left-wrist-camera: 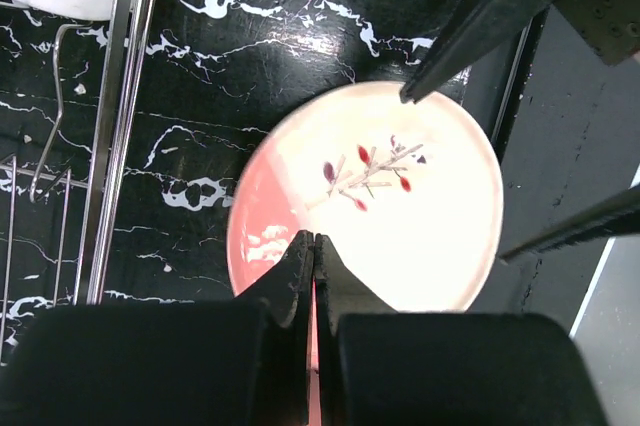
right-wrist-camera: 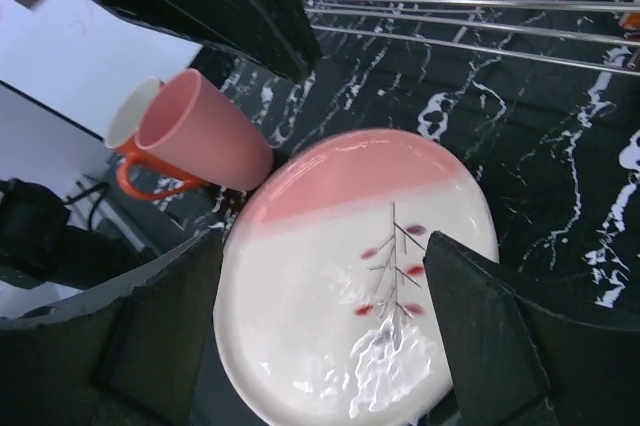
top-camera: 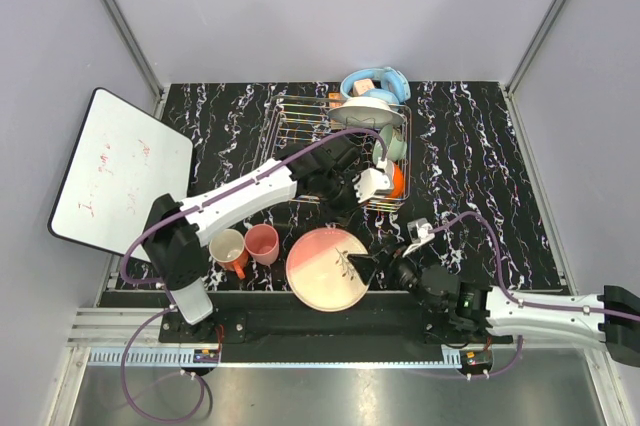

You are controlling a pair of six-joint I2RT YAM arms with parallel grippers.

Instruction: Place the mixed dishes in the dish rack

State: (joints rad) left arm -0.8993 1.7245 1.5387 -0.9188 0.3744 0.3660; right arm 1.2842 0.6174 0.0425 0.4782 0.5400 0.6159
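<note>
The pink-and-cream plate point(top-camera: 324, 270) lies flat under my right gripper, so it should move to the plate's side edge point(top-camera: 361, 290) while my left gripper steadies the plate's far edge.
The pink-and-cream plate point(top-camera: 325, 268) lies flat at the table's near edge; it also shows in the left wrist view point(left-wrist-camera: 400, 216) and the right wrist view point(right-wrist-camera: 340, 276). My right gripper point(top-camera: 377, 255) point(right-wrist-camera: 325, 341) is open, with one finger on each side of the plate's right part, low over it. My left gripper point(top-camera: 343, 210) point(left-wrist-camera: 313, 242) is shut and empty, hovering above the plate's far edge beside the dish rack point(top-camera: 300, 136). The rack holds the white plate point(top-camera: 366, 111), pale green bowl point(top-camera: 397, 146) and orange bowl point(top-camera: 397, 181). The salmon cup point(top-camera: 263, 243) point(right-wrist-camera: 205, 131) and cream mug point(top-camera: 227, 249) stand left of the plate.
Light blue headphones point(top-camera: 376, 80) lie behind the rack. A white board point(top-camera: 120, 171) leans off the table's left edge. The rack's wire rim shows in the left wrist view point(left-wrist-camera: 125, 96) and the right wrist view point(right-wrist-camera: 450, 6). Grey walls enclose the table.
</note>
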